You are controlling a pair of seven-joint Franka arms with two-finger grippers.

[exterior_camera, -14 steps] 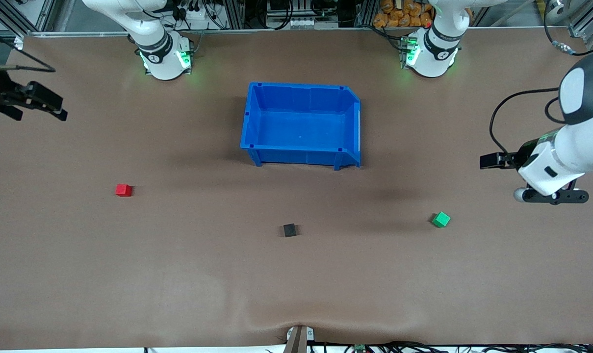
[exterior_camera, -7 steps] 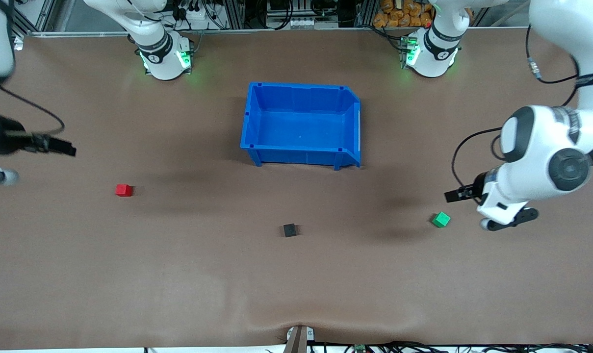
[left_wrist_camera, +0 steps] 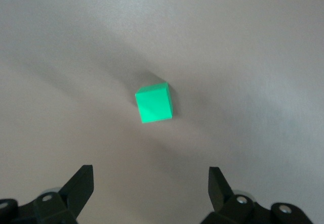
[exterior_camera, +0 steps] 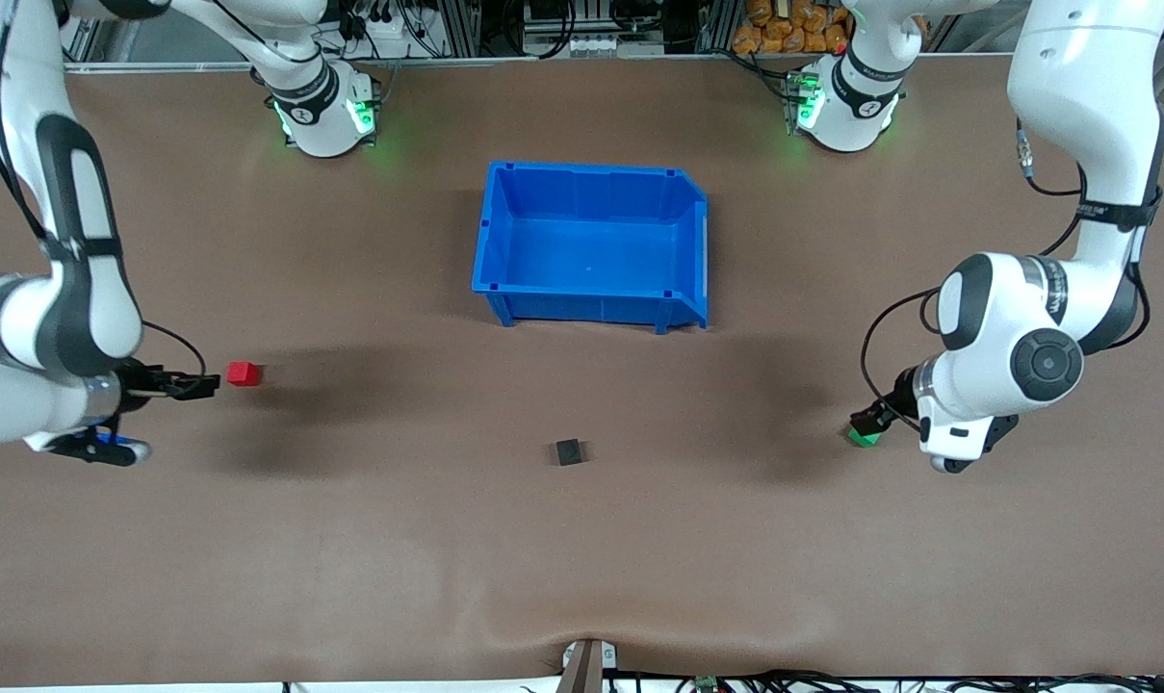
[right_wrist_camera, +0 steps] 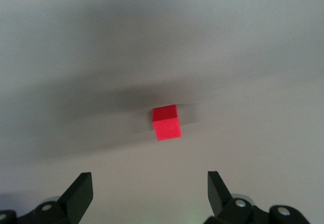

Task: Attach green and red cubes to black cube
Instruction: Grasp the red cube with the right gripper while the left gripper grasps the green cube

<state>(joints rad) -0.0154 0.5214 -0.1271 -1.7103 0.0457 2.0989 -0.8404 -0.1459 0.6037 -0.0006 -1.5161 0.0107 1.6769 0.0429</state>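
Note:
The flat sides of the red cube point(exterior_camera: 244, 374) and the black cube point(exterior_camera: 569, 451) are the same size, so the red cube should sit flush beside the black cube when the robot pushes it against that cube.
The red cube point(exterior_camera: 243, 373) lies on the brown table toward the right arm's end, and shows in the right wrist view point(right_wrist_camera: 166, 122). My right gripper point(exterior_camera: 196, 387) hangs open just beside it, with nothing between its fingers. The green cube point(exterior_camera: 865, 438) lies toward the left arm's end, partly covered by my left gripper point(exterior_camera: 868, 420), which is open over it. In the left wrist view the green cube point(left_wrist_camera: 154, 103) sits ahead of the spread fingertips point(left_wrist_camera: 81, 186). The black cube point(exterior_camera: 569, 451) rests alone between the two, nearer the front camera than the bin.
An empty blue bin point(exterior_camera: 490, 252) stands mid-table, farther from the front camera than the cubes. The arm bases point(exterior_camera: 323, 114) stand along the table's back edge. A small bracket point(exterior_camera: 586, 662) sits at the front edge.
Both arms have swung in from the table's ends and come down: the right gripper toward the red cube, the left gripper toward the green cube. The cubes have not moved.

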